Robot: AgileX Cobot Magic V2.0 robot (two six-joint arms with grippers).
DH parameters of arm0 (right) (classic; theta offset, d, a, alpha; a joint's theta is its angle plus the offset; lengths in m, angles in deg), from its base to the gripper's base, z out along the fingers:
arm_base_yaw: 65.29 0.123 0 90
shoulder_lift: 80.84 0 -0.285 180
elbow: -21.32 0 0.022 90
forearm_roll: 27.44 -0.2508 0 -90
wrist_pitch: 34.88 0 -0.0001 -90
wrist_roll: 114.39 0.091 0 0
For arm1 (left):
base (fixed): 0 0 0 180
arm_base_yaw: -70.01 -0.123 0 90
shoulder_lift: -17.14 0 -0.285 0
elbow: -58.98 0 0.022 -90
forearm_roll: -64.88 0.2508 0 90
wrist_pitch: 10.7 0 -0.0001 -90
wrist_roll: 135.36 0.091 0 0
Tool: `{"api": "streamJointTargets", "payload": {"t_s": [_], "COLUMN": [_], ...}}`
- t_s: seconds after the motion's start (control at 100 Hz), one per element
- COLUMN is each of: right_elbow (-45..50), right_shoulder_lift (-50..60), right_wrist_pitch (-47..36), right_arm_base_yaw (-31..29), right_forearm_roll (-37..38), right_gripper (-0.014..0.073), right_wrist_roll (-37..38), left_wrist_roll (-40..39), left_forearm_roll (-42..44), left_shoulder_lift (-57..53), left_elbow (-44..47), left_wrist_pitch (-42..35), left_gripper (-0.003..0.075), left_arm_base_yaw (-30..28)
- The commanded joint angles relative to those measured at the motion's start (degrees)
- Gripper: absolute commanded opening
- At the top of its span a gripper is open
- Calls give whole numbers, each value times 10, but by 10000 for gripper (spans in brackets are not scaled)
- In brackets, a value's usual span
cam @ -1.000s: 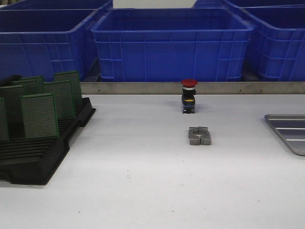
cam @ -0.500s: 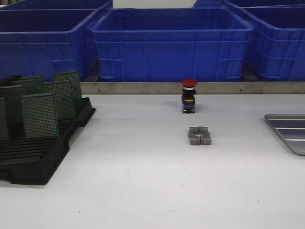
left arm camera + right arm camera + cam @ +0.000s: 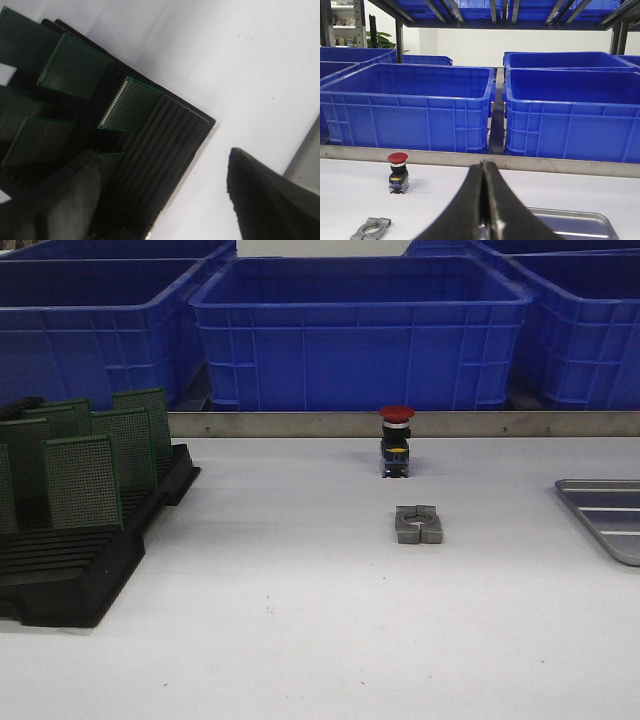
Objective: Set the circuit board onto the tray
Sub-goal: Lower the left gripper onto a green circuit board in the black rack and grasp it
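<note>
The nearest green circuit board is standing upright beside empty slots [image 3: 165, 135], so my left gripper should stay open and keep going down until its fingers are on both sides of the board's top edge [image 3: 78, 439].
Several green circuit boards [image 3: 83, 480] stand upright in a black slotted rack [image 3: 70, 575] at the table's left. The left wrist view shows them from above, one board [image 3: 131, 104] nearest the rack's bare end [image 3: 165, 150]. My left gripper [image 3: 162, 192] is open and empty above that end of the rack, one finger [image 3: 65, 205] over the rack, the other over the white table. The grey metal tray [image 3: 610, 512] lies at the right edge of the table. My right gripper [image 3: 483, 172] is shut and empty, with the tray [image 3: 580, 222] just behind it. Neither gripper shows in the front view.
A red-capped push button [image 3: 396, 440] stands at the table's back middle, with a grey metal clamp [image 3: 418, 524] in front of it. Both show in the right wrist view, the button [image 3: 398, 172] and the clamp [image 3: 371, 227]. Blue crates [image 3: 360, 330] line the back behind a metal rail [image 3: 300, 424].
</note>
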Motion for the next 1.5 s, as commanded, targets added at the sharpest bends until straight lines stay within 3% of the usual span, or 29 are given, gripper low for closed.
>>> {"api": "streamJointTargets", "payload": {"t_s": [0.0, 0.14, 0.3, 0.91, 1.49], "right_elbow": [-8, -8, -8, -8, -8], "right_shoulder_lift": [13, 13, 13, 13, 13], "right_wrist_pitch": [-48, -48, -48, -48, -48], "right_arm_base_yaw": [1, 1, 1, 1, 1], "right_forearm_roll": [7, 7, 7, 7, 7], "right_gripper": [-69, -69, -69, -69, -69], "right_wrist_roll": [-2, -2, -2, -2, -2], "left_wrist_roll": [91, 179, 208, 238, 238], "left_forearm_roll": [-21, -21, -21, -20, -21], "left_shoulder_lift": [5, 34, 61, 156, 234], "left_elbow": [-29, -36, -36, -41, -55], "left_wrist_pitch": [0, -7, -20, -103, -91], "left_gripper": [494, 494, 494, 494, 494], "left_arm_base_yaw": [-1, -1, -1, -1, -1]}}
